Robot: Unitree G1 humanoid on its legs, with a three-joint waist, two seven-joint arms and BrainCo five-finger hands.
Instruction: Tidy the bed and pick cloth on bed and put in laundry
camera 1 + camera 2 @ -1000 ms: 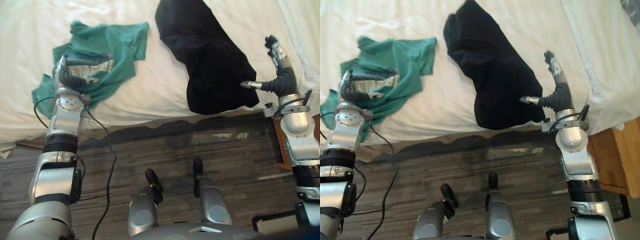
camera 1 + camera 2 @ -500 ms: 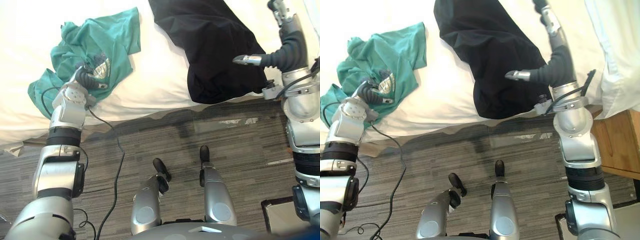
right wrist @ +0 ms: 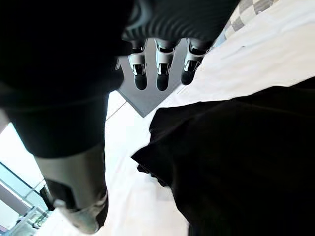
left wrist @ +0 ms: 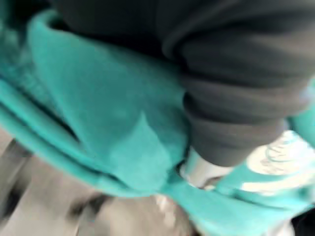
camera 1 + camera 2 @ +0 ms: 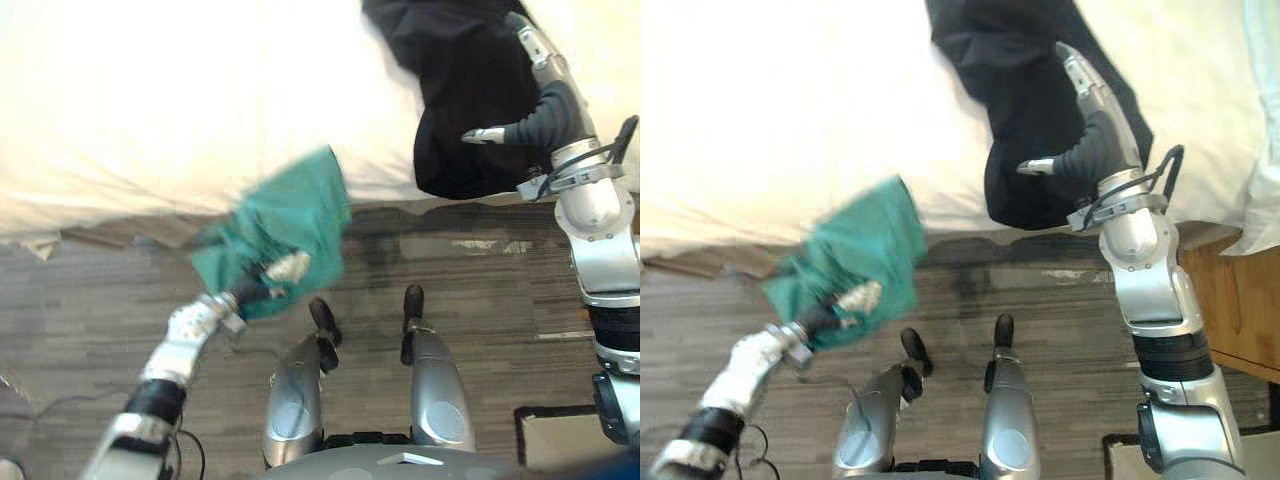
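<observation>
My gripper will have the black cloth (image 5: 472, 105) bunching up and hanging in loose folds when I lift it, because the black cloth's lower end droops over the bed's edge (image 5: 455, 184).
A green cloth (image 5: 290, 225) hangs bunched in the air over the floor, just off the bed's front edge. My left hand (image 5: 245, 290) is shut on its lower part. In the left wrist view, green cloth (image 4: 98, 128) wraps round the hand's dark cover (image 4: 236, 98). A black cloth (image 5: 460, 90) lies on the white bed (image 5: 150, 100) at the right, with its lower end drooping over the edge. My right hand (image 5: 1090, 140) hovers above it, open, fingers (image 3: 157, 73) straight and thumb stuck out sideways.
Grey striped carpet (image 5: 120, 290) lies in front of the bed. A wooden nightstand (image 5: 1240, 310) stands at the right, beside my right arm. White bedding (image 5: 1260, 120) is piled at the bed's right end.
My left hand has closed on the green cloth and pulled it off the bed, down over the floor. The right hand stays open over the black cloth. The camera's view has shifted.
</observation>
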